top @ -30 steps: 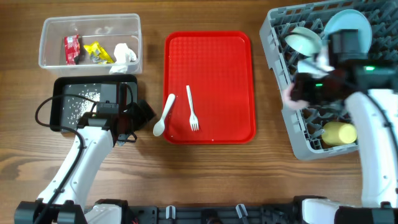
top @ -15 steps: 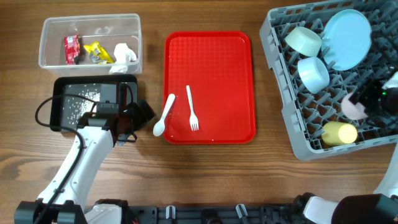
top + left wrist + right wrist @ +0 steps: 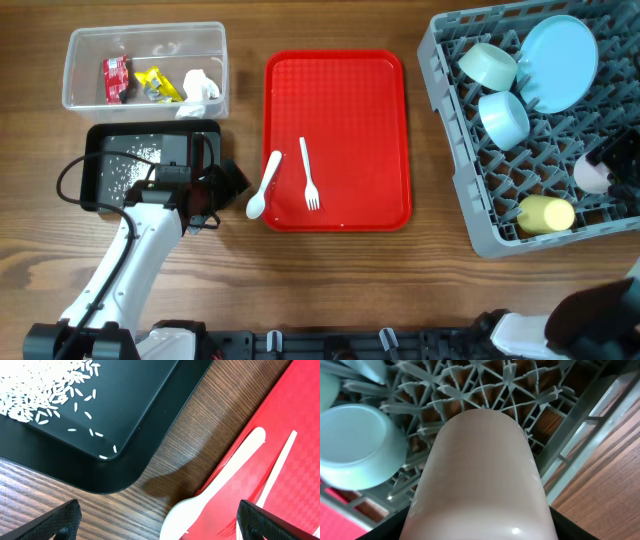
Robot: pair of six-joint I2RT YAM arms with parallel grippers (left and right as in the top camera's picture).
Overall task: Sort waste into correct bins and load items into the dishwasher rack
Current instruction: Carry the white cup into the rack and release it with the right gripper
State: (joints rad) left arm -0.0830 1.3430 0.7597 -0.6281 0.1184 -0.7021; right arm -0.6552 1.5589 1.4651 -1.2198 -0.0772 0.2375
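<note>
The white cup [image 3: 591, 175] is hanging over free pegs [image 3: 565, 184] next to the yellow cup, so my right gripper should keep moving it down until it sits on the pegs, then let go.
My right gripper [image 3: 602, 166] is shut on a small white cup [image 3: 591, 177] at the right edge of the grey dishwasher rack [image 3: 450, 110]. In the right wrist view the cup [image 3: 480, 475] fills the frame between the jaws, above the rack's pegs [image 3: 485, 380]. The rack also holds two pale blue bowls [image 3: 503, 118], a plate [image 3: 558, 62] and a yellow cup [image 3: 545, 214]. My left gripper [image 3: 226, 184] hangs open between the black tray and the red tray. Its fingers [image 3: 60, 520] straddle the bowl of the white spoon [image 3: 200, 505]. A white fork [image 3: 308, 175] lies beside the spoon [image 3: 265, 185].
The clear tub [image 3: 75, 60] at the back left holds a red wrapper [image 3: 116, 78], a yellow wrapper [image 3: 155, 84] and a white tissue [image 3: 200, 88]. The black tray [image 3: 190, 135] carries rice grains [image 3: 130, 165]. The red serving tray [image 3: 340, 100] lies in the middle.
My right arm has carried the cup from over the rack's left middle to its right edge, uncovering the bowls. The left arm has not moved.
</note>
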